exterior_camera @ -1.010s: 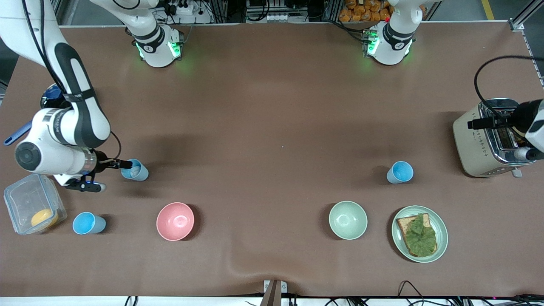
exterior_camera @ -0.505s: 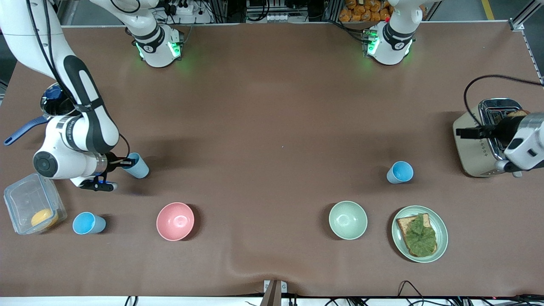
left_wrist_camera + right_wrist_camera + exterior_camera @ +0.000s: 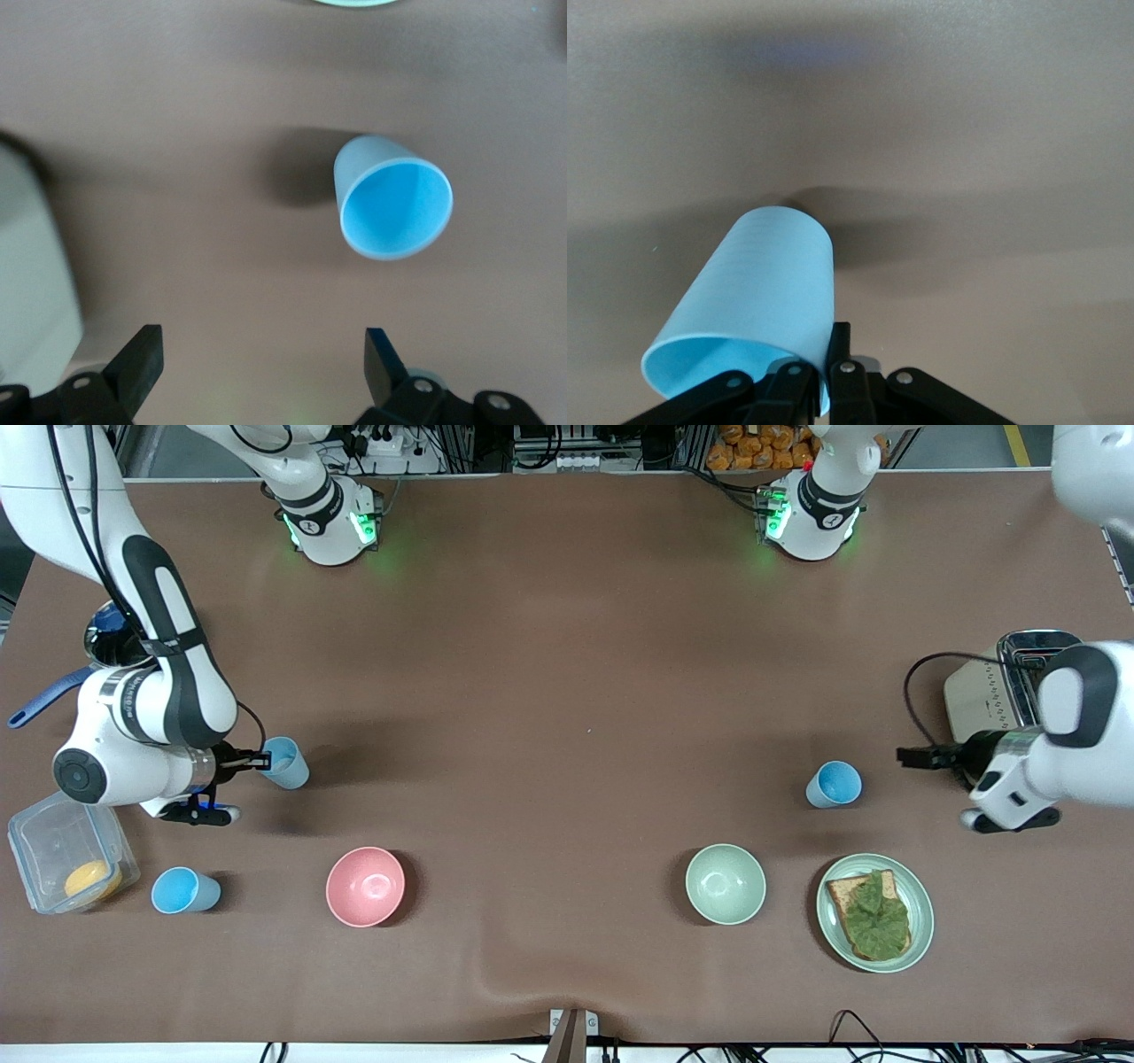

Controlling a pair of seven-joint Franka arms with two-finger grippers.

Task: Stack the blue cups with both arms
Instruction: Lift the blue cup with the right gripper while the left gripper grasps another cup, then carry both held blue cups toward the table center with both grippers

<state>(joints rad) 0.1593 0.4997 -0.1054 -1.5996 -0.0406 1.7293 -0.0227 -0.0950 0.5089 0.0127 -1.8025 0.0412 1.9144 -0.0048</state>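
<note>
It's too early to stack the blue cups, as my left gripper still needs to grasp the second one (image 3: 834,785). The cups get narrower toward the base (image 3: 818,795), so one will sink deep into the other, with its rim still showing.
My right gripper (image 3: 260,760) is shut on the rim wall of the paler blue cup (image 3: 286,763) and holds it tilted, low over the table at the right arm's end. In the right wrist view the gripper (image 3: 831,365) pinches the cup (image 3: 762,283) at its rim. A brighter blue cup (image 3: 833,784) stands toward the left arm's end. My left gripper (image 3: 905,757) is open and empty beside it, between the cup and the toaster. In the left wrist view the cup (image 3: 394,208) lies ahead of the open gripper (image 3: 261,363). A third blue cup (image 3: 182,890) stands near the clear container.
A toaster (image 3: 983,691) stands at the left arm's end. A plate (image 3: 921,921) with toast and lettuce, a pale green bowl (image 3: 725,883) and a pink bowl (image 3: 365,886) lie nearer the camera. A clear container (image 3: 53,850) and a pot (image 3: 106,642) sit by the right arm.
My left arm has swung from over the toaster down toward the brighter blue cup. My right gripper has closed on the paler cup.
</note>
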